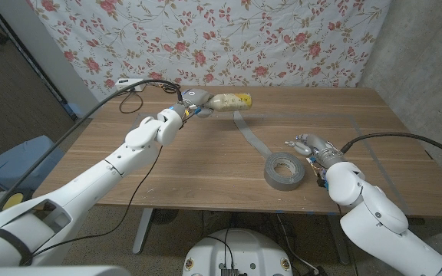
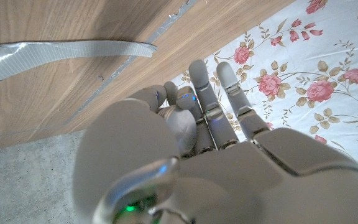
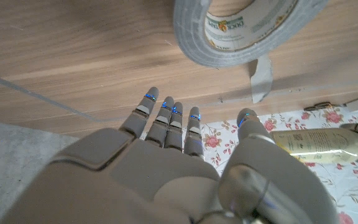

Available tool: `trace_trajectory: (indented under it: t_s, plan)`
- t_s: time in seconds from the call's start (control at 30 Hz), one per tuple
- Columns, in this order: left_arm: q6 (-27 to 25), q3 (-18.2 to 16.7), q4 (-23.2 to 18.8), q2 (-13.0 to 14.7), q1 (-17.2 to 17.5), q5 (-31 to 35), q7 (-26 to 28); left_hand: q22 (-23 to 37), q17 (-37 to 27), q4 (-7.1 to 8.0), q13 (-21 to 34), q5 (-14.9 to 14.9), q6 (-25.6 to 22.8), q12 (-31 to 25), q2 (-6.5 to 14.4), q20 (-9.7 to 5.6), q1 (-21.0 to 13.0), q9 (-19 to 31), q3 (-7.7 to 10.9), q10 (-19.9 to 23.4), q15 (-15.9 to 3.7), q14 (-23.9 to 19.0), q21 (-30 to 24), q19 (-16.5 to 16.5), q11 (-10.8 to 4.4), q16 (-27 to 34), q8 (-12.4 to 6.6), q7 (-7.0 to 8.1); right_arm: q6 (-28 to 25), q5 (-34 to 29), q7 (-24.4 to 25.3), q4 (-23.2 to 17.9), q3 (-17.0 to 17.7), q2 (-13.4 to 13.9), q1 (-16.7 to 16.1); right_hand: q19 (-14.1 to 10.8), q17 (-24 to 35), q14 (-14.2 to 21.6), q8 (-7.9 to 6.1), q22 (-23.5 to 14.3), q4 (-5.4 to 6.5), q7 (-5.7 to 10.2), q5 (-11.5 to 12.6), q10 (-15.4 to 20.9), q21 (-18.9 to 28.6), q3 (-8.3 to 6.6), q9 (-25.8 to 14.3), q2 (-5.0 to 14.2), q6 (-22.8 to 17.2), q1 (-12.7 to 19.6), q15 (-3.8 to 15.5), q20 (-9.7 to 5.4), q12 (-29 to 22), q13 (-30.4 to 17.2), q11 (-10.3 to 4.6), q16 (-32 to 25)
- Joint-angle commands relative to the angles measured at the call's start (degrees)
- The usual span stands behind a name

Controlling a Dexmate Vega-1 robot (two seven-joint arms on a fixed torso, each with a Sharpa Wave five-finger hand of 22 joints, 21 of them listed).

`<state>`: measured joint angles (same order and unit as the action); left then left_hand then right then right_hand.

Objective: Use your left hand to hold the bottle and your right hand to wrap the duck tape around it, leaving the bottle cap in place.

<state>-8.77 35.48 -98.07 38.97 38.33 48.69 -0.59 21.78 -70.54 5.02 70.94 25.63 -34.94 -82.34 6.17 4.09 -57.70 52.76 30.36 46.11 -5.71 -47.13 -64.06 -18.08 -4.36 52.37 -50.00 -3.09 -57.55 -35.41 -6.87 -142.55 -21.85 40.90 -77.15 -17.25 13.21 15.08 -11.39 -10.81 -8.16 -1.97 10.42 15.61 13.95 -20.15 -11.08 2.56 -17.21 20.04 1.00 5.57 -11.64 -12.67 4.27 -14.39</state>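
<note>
I expect the grey tape strip (image 1: 252,136) to come off the wood and follow when I lift the roll, because it runs in one unbroken piece from its loose end near the bottle to the roll.
My left hand (image 1: 191,100) grips a clear bottle (image 1: 229,100) with a yellowish label by its neck end and holds it sideways over the table's far side. The cap end is hidden inside the fingers. A grey strip of duck tape (image 1: 249,135) runs from the bottle across the wood to the grey tape roll (image 1: 286,170), which lies flat near the front edge. My right hand (image 1: 311,146) is just right of the roll, fingers apart, holding nothing. In the right wrist view the roll (image 3: 248,29) lies beyond my right hand (image 3: 166,155), with the bottle (image 3: 321,142) farther off. In the left wrist view the strip (image 2: 67,53) lies past my left hand (image 2: 191,149).
The wooden table (image 1: 206,172) has a flowered cloth (image 1: 229,38) hanging behind it. A black cable (image 1: 140,84) loops along my left arm, and another (image 1: 405,136) arcs over the right side. Thin tape marks (image 1: 374,162) cross the wood at the right.
</note>
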Motion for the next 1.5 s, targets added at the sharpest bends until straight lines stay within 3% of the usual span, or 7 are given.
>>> trace_trajectory:
  t_s: [0.03,0.17,0.3,0.63,1.03,1.13,1.5]
  plan:
    - [-0.15,-0.52,-1.84,0.64,0.96,-0.14,0.71,-0.24,-0.01,4.54,0.18,-0.19,-0.58,-1.19,5.33,-0.11,2.28,1.10,5.21,-0.33,-1.48,0.42,-0.66,0.45,-0.06,1.12,-0.23,-0.01,-22.43,-22.11,-19.26,-0.08,-8.64,2.64,3.69,0.05,0.27,-0.46,0.17,-0.10,-0.62,0.22,0.67,-0.54,-0.21,0.11,-0.23,-0.15,0.51,1.06,0.12,-0.16,0.12,-0.17,-0.28,0.24]
    - [-0.06,-0.56,-2.22,0.62,1.06,-0.04,0.98,-0.57,0.02,4.51,0.17,-0.28,-0.40,-2.02,5.36,-0.06,2.54,1.02,5.46,-0.62,-1.64,0.61,-1.00,0.62,-0.01,1.77,-0.25,-0.03,-22.43,-27.87,-25.05,1.05,-8.96,1.68,3.48,0.14,0.24,-0.84,0.16,-0.08,-1.10,0.43,0.93,-0.89,-0.31,0.28,-0.25,-0.92,0.85,1.77,0.40,-0.18,0.14,-0.26,-0.45,0.41]
    - [-0.83,-0.42,-2.91,0.67,1.17,0.84,0.55,-1.00,0.06,4.48,0.15,-0.36,0.08,-2.86,5.26,-0.10,2.84,1.22,5.70,-0.92,-1.66,0.89,-1.32,0.67,-0.05,2.38,-0.33,0.12,-22.11,-24.81,-24.90,0.48,-7.70,1.65,2.93,0.12,0.27,-0.71,0.11,-0.07,-1.15,0.38,1.04,-0.96,-0.35,0.72,-0.25,-1.77,0.90,1.73,0.29,-0.18,0.08,-0.32,-0.36,0.35]
    - [-2.73,-0.18,-3.77,0.81,1.49,2.91,-0.84,-2.10,0.14,4.47,0.09,-0.50,0.11,-4.68,5.17,-0.14,3.59,0.40,6.19,-1.60,-1.94,1.93,-1.94,1.04,-0.65,3.55,-0.18,0.43,-17.11,-15.24,-20.26,-0.89,-5.16,1.29,1.75,-0.03,1.24,-0.21,-0.39,-0.19,2.14,-0.77,1.55,-0.12,-0.45,4.53,-0.50,-4.05,0.21,-4.10,-0.74,0.06,-0.69,-0.79,0.85,-0.31]
    - [-2.47,-0.83,-3.85,1.02,2.01,2.09,-0.62,-3.00,0.25,4.38,0.04,-0.67,-0.07,-6.03,5.20,-0.13,4.24,-0.16,6.58,-2.10,-1.83,2.49,-2.82,1.47,-0.65,4.64,-0.31,0.19,-22.43,-19.66,-21.92,-0.10,-17.04,5.29,10.69,0.15,1.42,-0.28,-0.39,-0.19,2.48,-0.62,1.95,-0.39,-0.59,5.58,-0.48,-5.05,0.21,-5.14,-0.59,0.15,-0.65,-0.92,0.20,-0.32]
    - [-2.33,-1.05,-3.90,1.12,2.14,1.66,-0.59,-3.20,0.27,4.35,0.03,-0.71,0.10,-6.25,5.19,-0.14,4.37,-0.11,6.67,-2.16,-1.89,2.52,-3.04,1.53,-0.67,4.89,-0.37,0.44,-22.43,-28.32,-26.70,2.05,-20.28,4.38,12.08,0.16,1.38,-0.10,-0.40,-0.18,2.14,-0.48,2.19,-0.47,-0.62,5.56,-0.48,-5.20,0.26,-4.59,-0.15,0.18,-0.64,-0.95,0.02,-0.36]
    - [-2.28,-1.21,-3.83,1.15,1.92,1.10,-0.71,-4.02,0.33,4.28,0.01,-0.90,0.20,-6.79,5.17,-0.16,4.87,-0.36,7.06,-2.49,-1.79,2.84,-3.83,1.94,-0.58,5.78,-0.57,0.44,-22.24,-33.83,-25.59,6.30,-27.24,4.25,16.27,-0.60,1.58,2.32,-1.01,-0.18,-0.17,0.79,3.95,0.98,-0.50,5.14,-0.47,-5.66,-0.81,0.26,1.76,-0.31,-1.51,-1.40,-0.71,-1.42]
